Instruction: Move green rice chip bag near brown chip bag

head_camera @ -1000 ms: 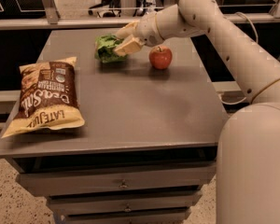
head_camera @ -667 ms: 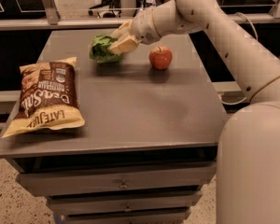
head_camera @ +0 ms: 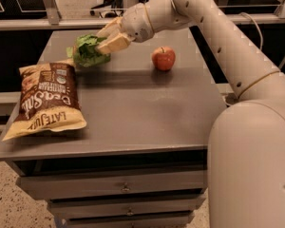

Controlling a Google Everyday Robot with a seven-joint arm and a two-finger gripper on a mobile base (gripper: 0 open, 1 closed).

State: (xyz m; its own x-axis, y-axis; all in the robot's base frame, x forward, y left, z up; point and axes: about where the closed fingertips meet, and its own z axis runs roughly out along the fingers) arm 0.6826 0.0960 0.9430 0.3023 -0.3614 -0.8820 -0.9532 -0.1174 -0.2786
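Note:
The green rice chip bag [head_camera: 87, 51] hangs near open table [head_camera: 96, 91] next to the brown chip bag. My gripper should keep bringing it there until it rests, and then let go.
The green rice chip bag [head_camera: 88, 52] is a small crinkled bright-green bag held just above the table's far left part. My gripper [head_camera: 106, 38] is shut on its right side, with the pale fingers [head_camera: 115, 42] clamped over it. The brown chip bag [head_camera: 47, 99] lies flat at the table's left front, large, dark brown with pale yellow ends and white lettering. The green bag's lower left corner is close to the brown bag's far end; I cannot tell if they touch.
A red apple [head_camera: 163, 58] stands on the grey table [head_camera: 142, 113] to the right of my gripper. My white arm [head_camera: 218, 37] reaches in from the right. Drawers [head_camera: 126, 188] sit under the table top. A railing [head_camera: 47, 4] runs behind the table.
My gripper has carried the green rice chip bag to the left, away from the apple and toward the far end of the brown chip bag.

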